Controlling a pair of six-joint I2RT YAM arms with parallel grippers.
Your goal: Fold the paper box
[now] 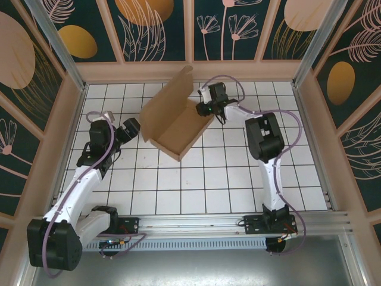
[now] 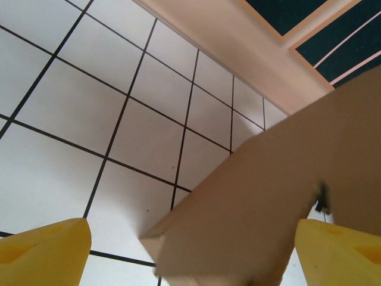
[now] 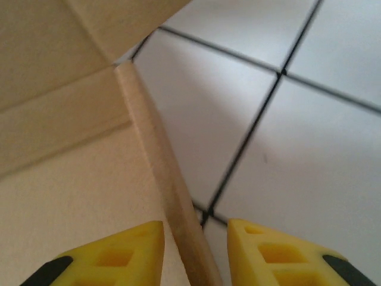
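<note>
The box (image 1: 178,126) sits crooked with its lid slanting toward my left gripper, so next my right gripper swings the box square before taking the lid's edge (image 1: 191,87).
The brown paper box (image 1: 178,128) stands open at the back middle of the tiled table, its lid flap (image 1: 169,98) raised. My left gripper (image 1: 132,127) is at the box's left corner, open. In the left wrist view its yellow fingers (image 2: 47,253) are spread wide, with a corner of the box (image 2: 268,185) between them and touching neither. My right gripper (image 1: 209,109) is at the box's right side. Seen from that wrist, it (image 3: 195,233) straddles the thin side wall (image 3: 156,155), open, with a gap showing on the outer side.
The white tiled table (image 1: 238,179) lies inside a wooden frame with patterned walls. The back wall (image 1: 190,70) runs close behind the box. Bare tiles stretch in front of the box towards the arm bases (image 1: 268,221).
</note>
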